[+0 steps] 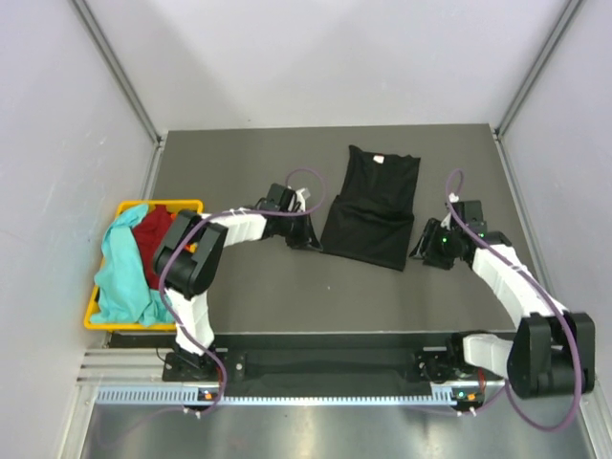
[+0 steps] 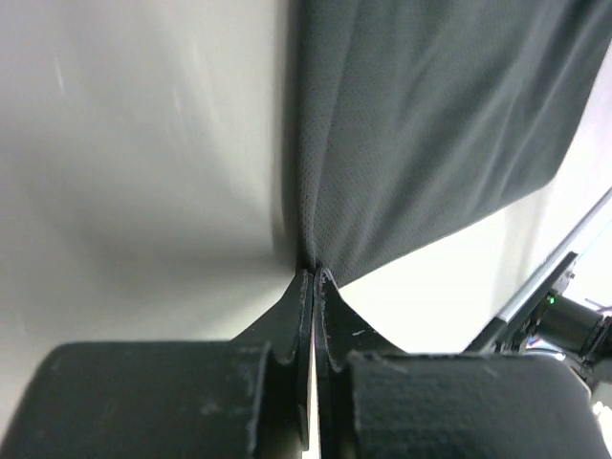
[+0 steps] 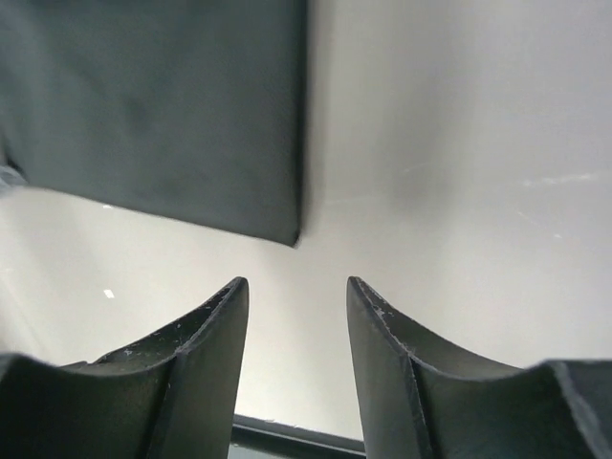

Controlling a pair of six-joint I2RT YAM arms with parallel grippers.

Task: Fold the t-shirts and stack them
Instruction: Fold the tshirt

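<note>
The black t-shirt's near edge (image 1: 365,260) is at an angle to the rail. I should use my left gripper to pull the pinched corner (image 1: 325,251) closer and straighten the t-shirt before I fold it.
A black t-shirt (image 1: 368,215) lies flat in the middle of the table, partly folded, its white neck label at the far end. My left gripper (image 1: 314,241) sits at the shirt's near left corner. In the left wrist view the fingers (image 2: 314,277) are pressed together, with the corner of the black cloth (image 2: 430,124) pinched at their tips. My right gripper (image 1: 418,251) is open beside the near right corner. The right wrist view shows that corner (image 3: 163,105) just ahead of the empty gap between the fingers (image 3: 296,284). Teal (image 1: 120,268) and red (image 1: 153,239) t-shirts lie in the basket.
The yellow plastic basket (image 1: 163,205) stands at the table's left edge beside the left arm. Grey walls close in the table at the left, right and back. A metal rail with both arm bases runs along the near edge.
</note>
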